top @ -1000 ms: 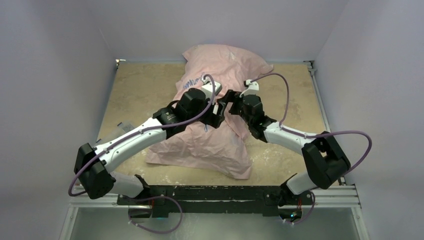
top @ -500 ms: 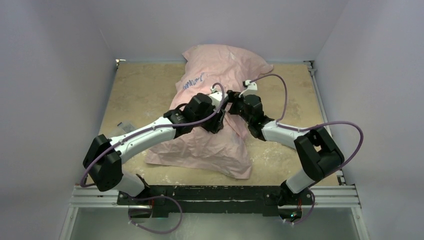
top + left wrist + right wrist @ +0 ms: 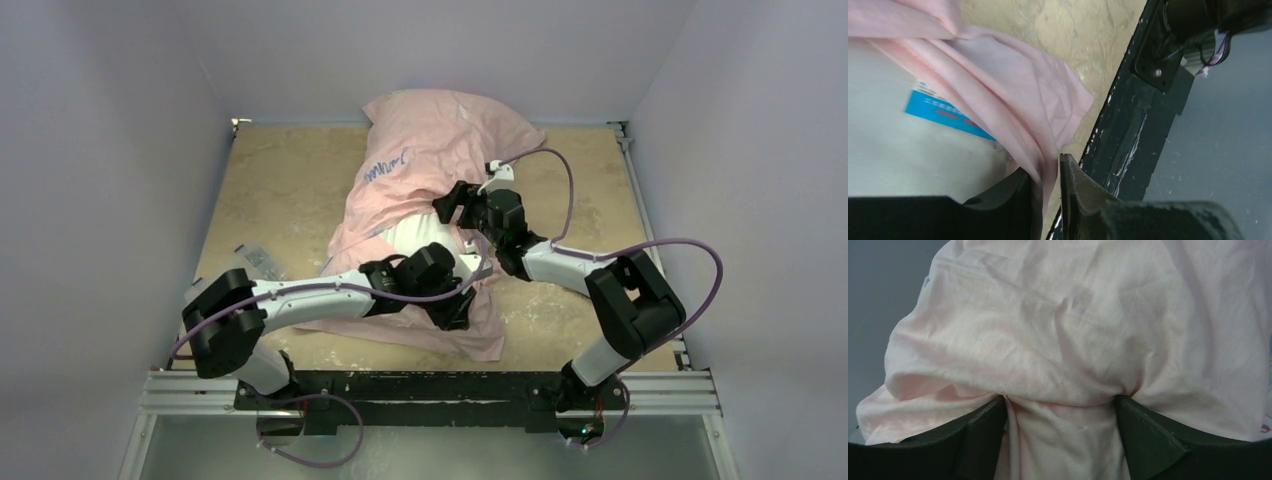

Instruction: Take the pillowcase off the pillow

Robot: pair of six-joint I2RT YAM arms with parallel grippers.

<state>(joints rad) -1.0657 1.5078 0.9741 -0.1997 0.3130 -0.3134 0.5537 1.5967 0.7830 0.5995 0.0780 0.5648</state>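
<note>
My right gripper should back away and take hold of the exposed white pillow (image 3: 414, 235) to pull it out, because a bulge of pillowcase (image 3: 1065, 427) fills its open fingers.
The pale pink pillowcase (image 3: 440, 135) lies across the table's middle, blue script showing near its far left. A patch of the white pillow (image 3: 412, 233) is bared at the centre. My left gripper (image 3: 458, 312) sits low by the near edge, shut on a gathered fold of pillowcase (image 3: 1013, 90); the fold runs down between its fingers (image 3: 1045, 177), beside the white pillow (image 3: 898, 160) with its blue label. My right gripper (image 3: 452, 205) presses into the covered pillow further back. Its jaws stand wide, and a plump bulge of pillowcase (image 3: 1048, 330) fills the gap (image 3: 1060, 407).
The black frame rail (image 3: 420, 385) runs along the near edge, close under the left gripper, and shows as the rail (image 3: 1133, 115) in the left wrist view. A clear plastic piece (image 3: 255, 260) lies on the tan table (image 3: 280, 180) at the left. Walls close in on three sides.
My left gripper shut on the fabric and drew back toward the near edge, dragging the pillowcase and baring white pillow. The right gripper stayed put, its jaws narrowing a little.
</note>
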